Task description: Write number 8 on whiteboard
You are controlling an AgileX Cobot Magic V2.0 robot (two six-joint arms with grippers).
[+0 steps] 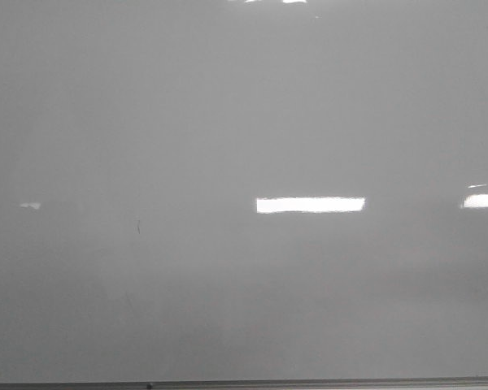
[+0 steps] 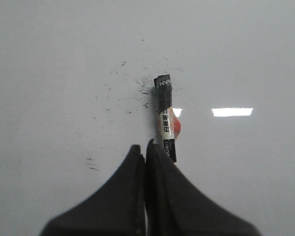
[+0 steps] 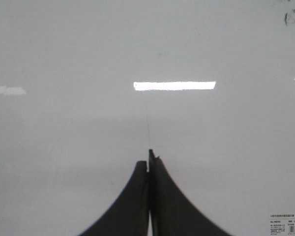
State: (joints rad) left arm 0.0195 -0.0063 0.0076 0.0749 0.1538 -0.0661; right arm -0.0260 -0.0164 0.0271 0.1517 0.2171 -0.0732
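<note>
The marker (image 2: 165,114) is near my left gripper and far from my right gripper. So my left gripper should grab the marker's near end (image 2: 170,149) and pass the marker's far end across.
The whiteboard (image 1: 244,122) fills every view, glossy pale grey with bright light reflections. No number 8 shows on it in any view. Neither gripper shows in the front view. In the left wrist view my left gripper (image 2: 143,146) has its jaws pressed together with nothing between them. A marker (image 2: 165,113) with a black cap and a white and red label lies on the board (image 2: 49,59) just past one fingertip, its near end hidden behind that finger. My right gripper (image 3: 148,157) is shut and empty over bare board (image 3: 64,49).
Faint black smudges and specks (image 2: 137,83) are scattered on the board around the marker. A tiny dark mark (image 1: 138,227) shows in the front view. The thin grey frame edge (image 1: 309,382) runs along the near side. A small printed label (image 3: 286,219) sits near the right gripper.
</note>
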